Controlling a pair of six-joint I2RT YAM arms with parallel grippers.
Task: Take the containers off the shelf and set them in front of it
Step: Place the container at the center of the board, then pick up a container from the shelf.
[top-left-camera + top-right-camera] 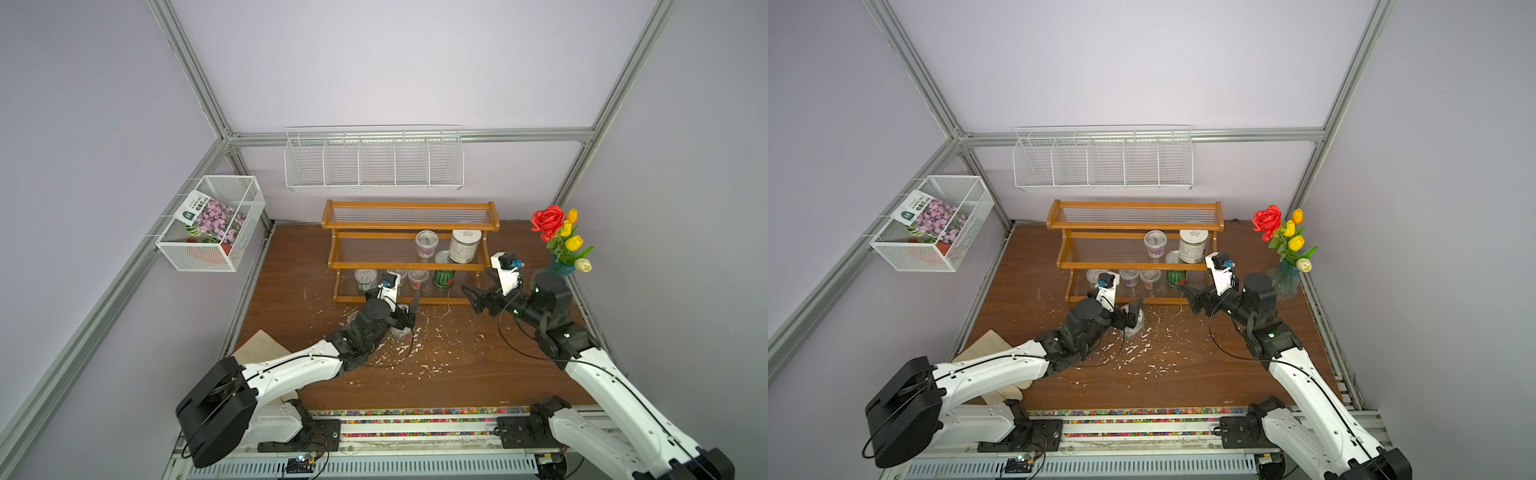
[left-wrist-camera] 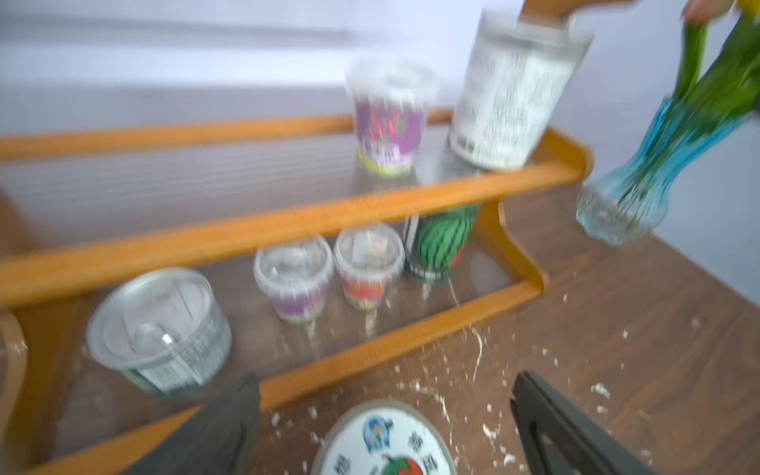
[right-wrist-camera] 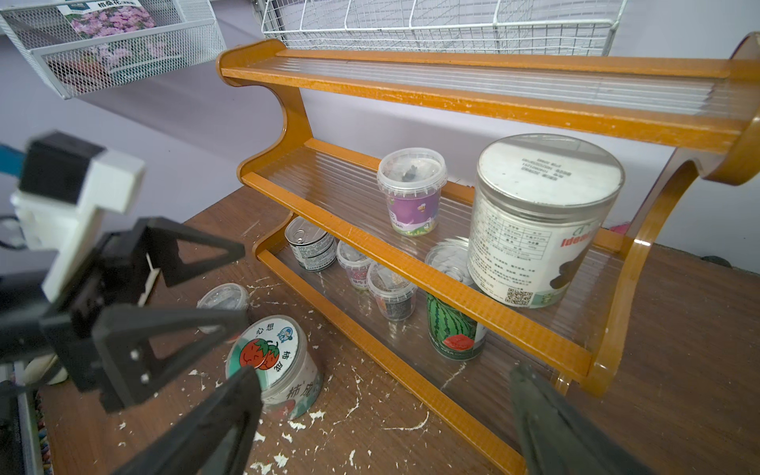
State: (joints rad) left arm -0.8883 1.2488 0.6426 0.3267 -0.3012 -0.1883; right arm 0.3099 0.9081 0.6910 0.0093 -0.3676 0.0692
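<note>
I see a gap (image 3: 457, 204) between the purple-labelled clear cup and the big silver tin, so my right gripper keeps on toward the cup (image 3: 414, 202) and closes around its sides.
The shelf (image 1: 409, 205) stands at the back of the table. Its middle tier holds a purple-labelled clear cup (image 1: 427, 244) and a big silver tin (image 1: 464, 246). On the bottom tier are a pull-tab can (image 1: 365, 280), two clear cups (image 3: 355, 265) (image 3: 390, 292) and a watermelon can (image 1: 444, 277). A red-fruit jar (image 2: 382, 444) stands on the table before the shelf, with a clear cup (image 3: 224, 298) beside it. My left gripper (image 2: 385, 377) is open above the jar, its fingers (image 2: 222, 427) apart from it. My right gripper (image 3: 382, 370) is open and empty, near the shelf's right end.
A blue glass vase of flowers (image 1: 561, 266) stands at the right wall, close behind my right arm. White wire baskets hang on the left wall (image 1: 212, 224) and back wall (image 1: 374, 160). White flakes litter the table (image 1: 436, 353). A beige cloth (image 1: 257, 349) lies front left.
</note>
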